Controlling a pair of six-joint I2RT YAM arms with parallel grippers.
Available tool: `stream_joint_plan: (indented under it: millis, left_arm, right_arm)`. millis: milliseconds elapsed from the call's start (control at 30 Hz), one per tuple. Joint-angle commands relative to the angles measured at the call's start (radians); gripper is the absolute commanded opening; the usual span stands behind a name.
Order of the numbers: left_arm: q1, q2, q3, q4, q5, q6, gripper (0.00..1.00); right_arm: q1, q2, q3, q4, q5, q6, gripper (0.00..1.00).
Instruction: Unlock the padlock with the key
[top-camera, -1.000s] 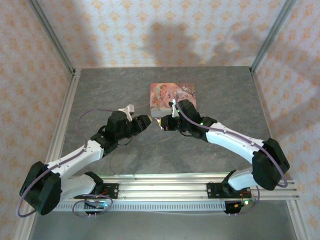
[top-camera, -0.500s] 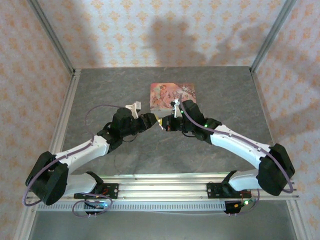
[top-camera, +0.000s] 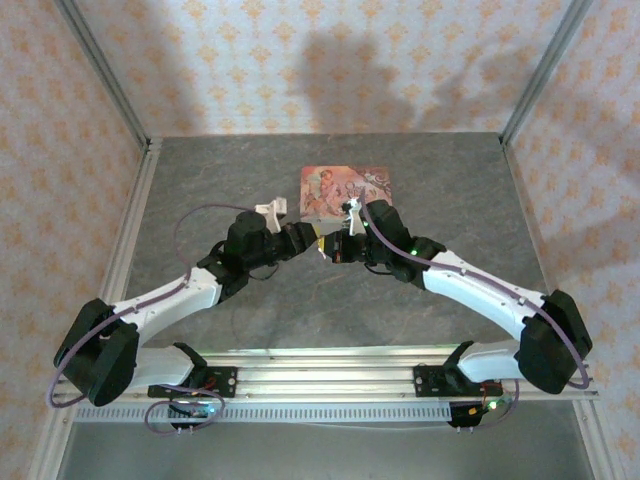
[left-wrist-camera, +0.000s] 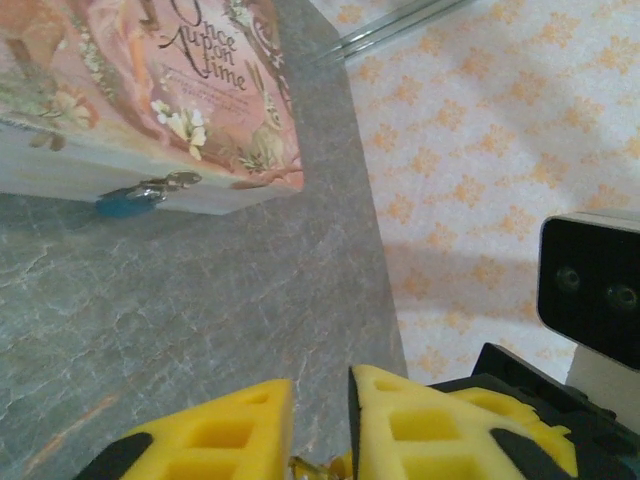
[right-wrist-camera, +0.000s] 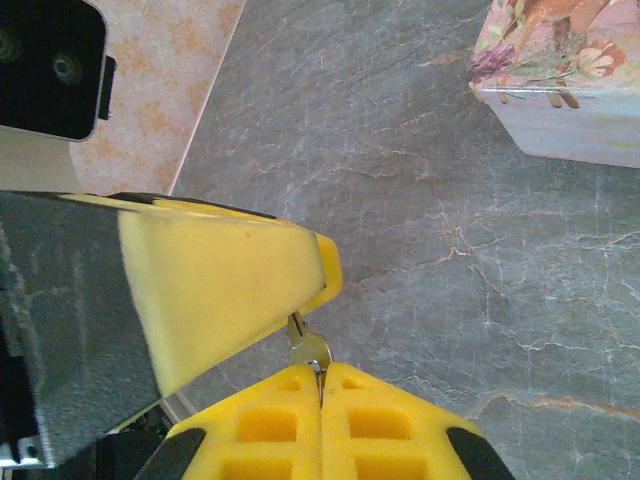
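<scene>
The key (right-wrist-camera: 299, 330) sticks out of my right gripper's fingers at a slant, so my left gripper should hold the key's stem while my right gripper opens and takes the key's head (right-wrist-camera: 312, 351) again straight.
The key (right-wrist-camera: 309, 347) is a small dull metal piece pinched by its round head in my right gripper (right-wrist-camera: 321, 368), which is shut on it. Its shaft runs up behind a yellow finger (right-wrist-camera: 220, 280) of my left gripper. In the left wrist view the left gripper (left-wrist-camera: 320, 385) shows a narrow gap between its pads, with a glint of the key (left-wrist-camera: 310, 468) low in that gap. Both grippers meet tip to tip above the table, left gripper (top-camera: 308, 240) and right gripper (top-camera: 329, 247). The padlock (left-wrist-camera: 125, 205), teal with a silvery shackle, hangs on the front of the pink tin.
The pink floral tin box (top-camera: 345, 190) stands just behind the two grippers on the grey stone-patterned table (top-camera: 200, 190). The right arm's wrist camera (left-wrist-camera: 590, 290) is close to the left fingers. Metal frame rails run along the table's sides.
My left gripper has moved right, up to the right gripper's tips, and its jaws have narrowed around the key's shaft. The right gripper stays shut on the key.
</scene>
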Motion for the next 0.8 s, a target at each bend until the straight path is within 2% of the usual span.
stream_joint_plan:
  millis: [0, 133, 200, 300, 400, 500, 567, 633, 767]
  left_arm:
    - [-0.010, 0.003, 0.032, 0.038, 0.016, 0.024, 0.14]
    - [-0.012, -0.007, 0.036, 0.021, 0.014, 0.042, 0.00]
    - [-0.014, -0.020, 0.043, -0.007, 0.011, 0.073, 0.00]
    - [-0.017, -0.059, 0.064, -0.083, 0.008, 0.189, 0.00]
    - [-0.015, -0.114, 0.104, -0.227, -0.012, 0.358, 0.00]
    - [-0.017, -0.146, 0.175, -0.387, 0.004, 0.565, 0.00]
    - [-0.014, -0.152, 0.237, -0.499, 0.006, 0.640, 0.00]
    - [-0.013, -0.144, 0.296, -0.578, 0.055, 0.705, 0.00]
    - [-0.012, -0.105, 0.394, -0.655, 0.235, 0.776, 0.00]
  right_arm:
    - [0.009, -0.029, -0.009, 0.015, -0.011, -0.019, 0.00]
    - [0.009, -0.035, -0.011, 0.015, -0.009, -0.023, 0.00]
    - [0.009, -0.041, -0.011, 0.008, -0.008, -0.030, 0.00]
    - [0.009, -0.072, -0.006, -0.022, 0.010, -0.061, 0.01]
    - [0.006, -0.142, 0.003, -0.089, 0.014, -0.134, 0.24]
    - [-0.005, -0.225, 0.018, -0.180, -0.035, -0.221, 0.39]
    - [-0.017, -0.278, 0.023, -0.222, -0.079, -0.258, 0.44]
    - [-0.027, -0.322, 0.024, -0.243, -0.119, -0.278, 0.45]
    - [-0.034, -0.364, 0.015, -0.201, -0.201, -0.266, 0.44]
